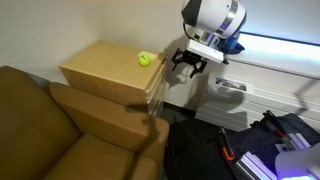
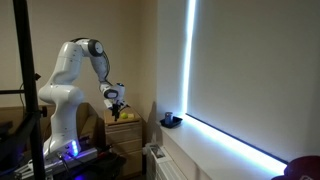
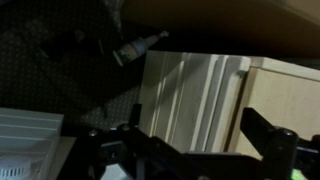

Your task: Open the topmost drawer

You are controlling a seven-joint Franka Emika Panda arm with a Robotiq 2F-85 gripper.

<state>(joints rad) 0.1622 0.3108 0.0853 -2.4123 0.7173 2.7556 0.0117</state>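
Observation:
My gripper is hanging out from the topmost drawer's front (image 1: 157, 88). Next, I move it in and lower a finger to the dark gap (image 3: 237, 108) under the cabinet top.
A small light-tan wooden cabinet (image 1: 105, 72) stands beside a couch, with stacked thin drawer fronts on its side face. The topmost drawer (image 1: 156, 80) looks shut, flush with those below. In the wrist view the fronts show as pale strips, the topmost drawer (image 3: 232, 100) lying nearest the cabinet top. My gripper (image 1: 186, 66) is open and empty. It hovers just off the drawer fronts, near the cabinet's top edge, not touching them. Its dark fingers frame the strips in the wrist view (image 3: 185, 150). It also shows above the cabinet in an exterior view (image 2: 115, 103).
A yellow-green ball (image 1: 146, 59) lies on the cabinet top near the drawer edge. A brown couch (image 1: 60, 130) fills the near left. A white unit (image 1: 235, 95) stands behind my gripper. A dark tray (image 2: 172, 121) sits on the windowsill. Dark bags and gear (image 1: 260, 145) lie on the floor.

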